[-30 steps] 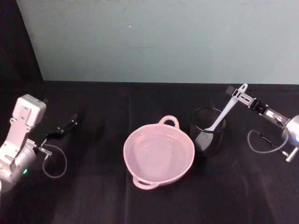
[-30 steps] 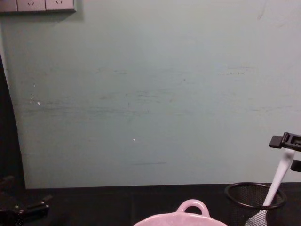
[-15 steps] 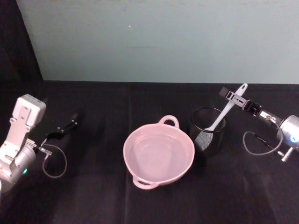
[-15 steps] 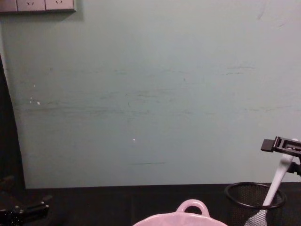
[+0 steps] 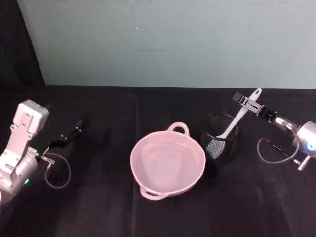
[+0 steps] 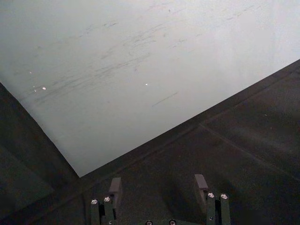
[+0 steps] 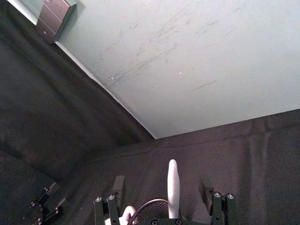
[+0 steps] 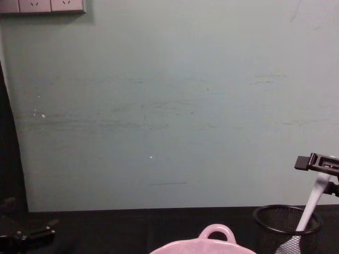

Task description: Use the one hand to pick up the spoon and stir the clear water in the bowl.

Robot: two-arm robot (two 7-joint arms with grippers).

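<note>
The black mesh cup's opening (image 8: 286, 219) is wide open around the spoon's handle, so the white spoon (image 8: 314, 200) will slip out and leave the cup standing when the robot lifts the spoon.
The white spoon (image 5: 239, 114) stands tilted in a black mesh cup (image 5: 219, 138), handle up and to the right. My right gripper (image 5: 245, 102) is open and straddles the upper handle. In the right wrist view the spoon (image 7: 173, 185) rises between the two wide-apart fingers (image 7: 118, 185) without touching either. The chest view shows this gripper (image 8: 319, 172) level with the spoon (image 8: 317, 196) above the cup (image 8: 286, 221). The pink bowl (image 5: 148, 183), with clear water in it, sits left of the cup; its loop handle (image 8: 216, 233) shows low in the chest view.
My left gripper (image 5: 73, 132) rests open at the far left of the black cloth, its fingers (image 6: 115, 186) holding nothing. A pale green wall (image 5: 168, 39) closes off the back. Bare black cloth lies in front of the bowl and on both sides.
The right gripper has slid left along the spoon handle, so its jaws now straddle it. The spoon, cup, bowl and left arm have not moved.
</note>
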